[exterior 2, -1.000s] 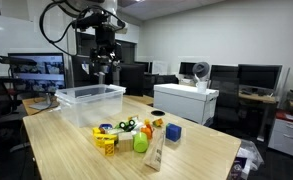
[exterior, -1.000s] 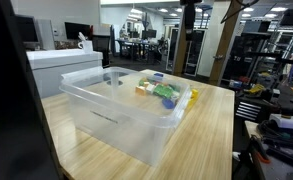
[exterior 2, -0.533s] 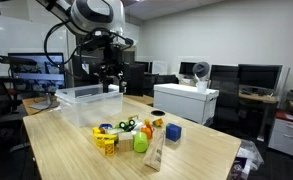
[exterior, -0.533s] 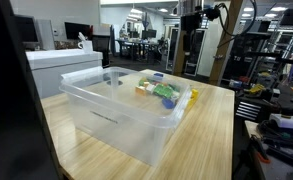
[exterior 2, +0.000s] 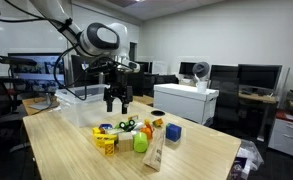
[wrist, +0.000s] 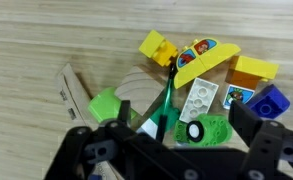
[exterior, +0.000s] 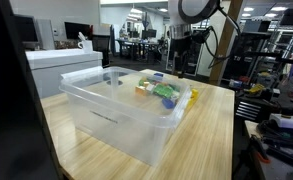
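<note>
I can see the green piece with a wheel (wrist: 207, 131) uncovered between my open fingers, so I carry on moving my gripper down until the fingers are on both sides of its body (wrist: 216, 131), then close them.
My gripper (exterior 2: 117, 103) hangs open above a pile of toy bricks (exterior 2: 134, 133) on the wooden table (exterior 2: 201, 150), holding nothing. In the wrist view the gripper (wrist: 184, 113) stands over a white brick (wrist: 199, 98) and a green piece with a wheel (wrist: 204, 131). Around these lie a yellow brick (wrist: 158, 46), a yellow curved piece with a picture (wrist: 206, 58), a blue brick (wrist: 269, 101), a light green block (wrist: 106, 104) and a thin green stick (wrist: 167, 95). In an exterior view the gripper (exterior: 179, 60) shows behind the bin, with the pile (exterior: 161, 92) seen through its wall.
A large clear plastic bin (exterior 2: 89, 103) stands on the table beside the pile and fills the front of an exterior view (exterior: 116, 110). A white machine (exterior 2: 186, 100) sits behind the table. Desks, monitors and shelving surround the table.
The arm has come down closer to the toy pile. The jaws stayed open.
</note>
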Action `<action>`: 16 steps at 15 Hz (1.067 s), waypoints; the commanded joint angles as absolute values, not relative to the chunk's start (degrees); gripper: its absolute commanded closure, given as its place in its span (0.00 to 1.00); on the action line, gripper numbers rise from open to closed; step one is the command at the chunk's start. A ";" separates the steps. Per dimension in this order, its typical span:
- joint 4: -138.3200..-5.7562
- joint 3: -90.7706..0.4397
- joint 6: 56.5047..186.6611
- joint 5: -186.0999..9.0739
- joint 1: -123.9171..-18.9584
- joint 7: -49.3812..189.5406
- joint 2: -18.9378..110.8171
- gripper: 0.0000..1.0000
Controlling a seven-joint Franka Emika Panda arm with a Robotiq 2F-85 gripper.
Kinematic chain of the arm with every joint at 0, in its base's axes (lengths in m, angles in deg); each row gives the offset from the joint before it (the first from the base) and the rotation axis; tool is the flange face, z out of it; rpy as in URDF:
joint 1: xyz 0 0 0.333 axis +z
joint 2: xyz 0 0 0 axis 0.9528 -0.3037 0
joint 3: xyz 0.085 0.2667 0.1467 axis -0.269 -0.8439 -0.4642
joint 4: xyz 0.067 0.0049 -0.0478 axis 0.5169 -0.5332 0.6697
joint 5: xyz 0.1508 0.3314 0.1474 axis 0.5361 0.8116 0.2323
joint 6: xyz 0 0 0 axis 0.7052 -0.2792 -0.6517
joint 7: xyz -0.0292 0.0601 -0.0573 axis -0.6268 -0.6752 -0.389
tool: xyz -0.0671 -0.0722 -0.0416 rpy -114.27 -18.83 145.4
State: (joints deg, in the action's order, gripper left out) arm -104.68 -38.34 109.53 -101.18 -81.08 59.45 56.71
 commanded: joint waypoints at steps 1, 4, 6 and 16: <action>-104.56 -39.23 115.50 -101.65 -80.80 62.68 52.60 0.00; -102.96 -40.68 122.00 -99.49 -79.74 65.37 47.32 0.00; -102.29 -41.16 124.79 -99.26 -79.04 67.14 44.75 0.00; -98.11 -38.46 124.84 -100.08 -77.14 74.23 42.41 0.53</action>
